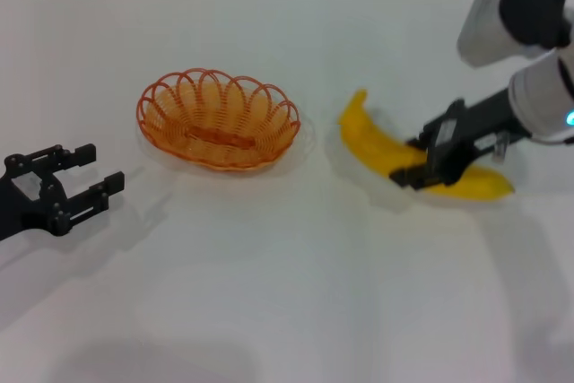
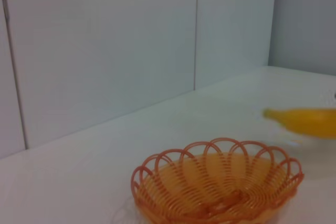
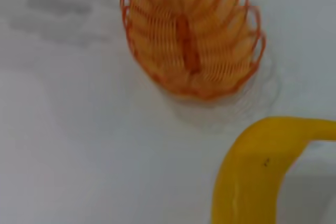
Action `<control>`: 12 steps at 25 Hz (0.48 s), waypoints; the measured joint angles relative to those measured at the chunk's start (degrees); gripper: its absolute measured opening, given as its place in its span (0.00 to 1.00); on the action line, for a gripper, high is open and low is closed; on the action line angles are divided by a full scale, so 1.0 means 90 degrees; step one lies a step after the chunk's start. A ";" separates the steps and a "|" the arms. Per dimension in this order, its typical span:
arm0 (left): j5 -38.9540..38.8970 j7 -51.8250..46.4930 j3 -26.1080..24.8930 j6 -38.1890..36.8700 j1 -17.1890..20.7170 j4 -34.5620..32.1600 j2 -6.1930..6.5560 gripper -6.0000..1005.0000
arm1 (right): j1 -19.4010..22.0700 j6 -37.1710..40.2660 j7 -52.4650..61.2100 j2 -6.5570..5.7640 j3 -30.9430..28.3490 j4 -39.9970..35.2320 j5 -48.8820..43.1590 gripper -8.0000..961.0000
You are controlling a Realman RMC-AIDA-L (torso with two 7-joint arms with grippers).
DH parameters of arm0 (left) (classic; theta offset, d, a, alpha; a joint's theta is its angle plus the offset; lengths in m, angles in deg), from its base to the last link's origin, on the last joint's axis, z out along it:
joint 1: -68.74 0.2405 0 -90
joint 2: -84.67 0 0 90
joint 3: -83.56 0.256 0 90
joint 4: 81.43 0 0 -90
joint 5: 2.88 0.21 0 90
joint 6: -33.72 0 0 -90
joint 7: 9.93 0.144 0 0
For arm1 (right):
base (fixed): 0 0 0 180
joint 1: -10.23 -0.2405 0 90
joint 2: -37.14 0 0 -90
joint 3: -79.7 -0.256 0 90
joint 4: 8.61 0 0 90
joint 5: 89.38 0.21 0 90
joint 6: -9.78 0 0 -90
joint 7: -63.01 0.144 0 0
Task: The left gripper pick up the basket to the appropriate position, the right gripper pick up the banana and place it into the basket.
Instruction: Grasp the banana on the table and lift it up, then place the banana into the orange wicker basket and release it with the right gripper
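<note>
My right gripper should keep carrying the banana, which it holds by the middle, until the banana lies in the basket, because the basket is standing empty.
The orange wire basket stands empty on the white table, in the middle of the head view. My left gripper hangs open just above the table to its left, a short gap away and holding nothing. The left wrist view looks across the basket toward the banana. The yellow banana is held above the table right of the basket. My right gripper has one finger on each side of its middle and is closed against it. In the right wrist view the banana fills the near corner, with the basket beyond.
A white panelled wall runs along the table's far edge. The right arm's white-grey joint hangs over the table's far right corner. Bare white tabletop stretches in front of the basket.
</note>
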 joint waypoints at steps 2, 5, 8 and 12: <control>-0.0002 0.0005 0.0000 0.0000 0.0001 0.0000 -0.0006 0.58 | 0.0025 0.0026 0.0032 0.0008 -0.0033 -0.0322 0.0037 0.49; -0.0017 0.0006 0.0003 0.0000 0.0001 0.0000 -0.0009 0.58 | -0.0003 -0.0014 0.0041 0.0017 -0.0029 -0.0664 0.0199 0.49; -0.0023 0.0006 0.0007 0.0000 0.0002 0.0000 -0.0009 0.58 | -0.0251 -0.0116 0.0011 0.0016 0.0035 -0.0749 0.0457 0.49; -0.0027 0.0006 0.0030 0.0000 -0.0025 0.0000 -0.0009 0.58 | -0.0719 -0.0711 0.0008 0.0022 0.0426 -0.0486 0.0608 0.49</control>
